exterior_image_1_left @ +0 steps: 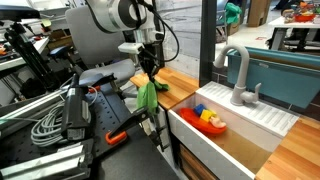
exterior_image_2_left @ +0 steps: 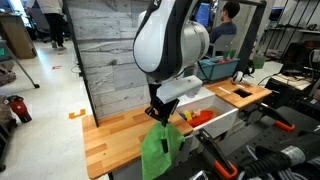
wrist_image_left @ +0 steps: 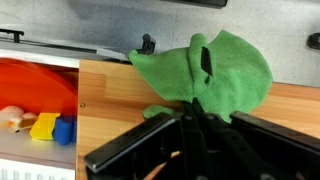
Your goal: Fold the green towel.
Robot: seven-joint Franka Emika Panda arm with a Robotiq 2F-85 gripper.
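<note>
My gripper should lift the towel back over the wooden countertop (exterior_image_1_left: 179,88) and set it down there, since the green towel's lower end (exterior_image_1_left: 147,98) hangs past the countertop's front edge.
The green towel (exterior_image_1_left: 148,96) hangs limp from my gripper (exterior_image_1_left: 150,72) above the wooden countertop (exterior_image_1_left: 185,82). In an exterior view the towel (exterior_image_2_left: 160,150) dangles below the gripper (exterior_image_2_left: 160,117) near the counter's front edge. In the wrist view the bright green cloth (wrist_image_left: 225,70) is bunched and wrinkled, drooping over the wood, and my gripper's black fingers (wrist_image_left: 190,112) are shut on its edge. The towel's lower end appears to hang free of the counter.
A white sink (exterior_image_1_left: 235,125) holds small red, yellow and blue toys (exterior_image_1_left: 208,117), also in the wrist view (wrist_image_left: 45,125). A grey faucet (exterior_image_1_left: 238,75) stands behind it. Black equipment and cables (exterior_image_1_left: 60,120) crowd the counter's side. A person (exterior_image_2_left: 228,20) sits behind.
</note>
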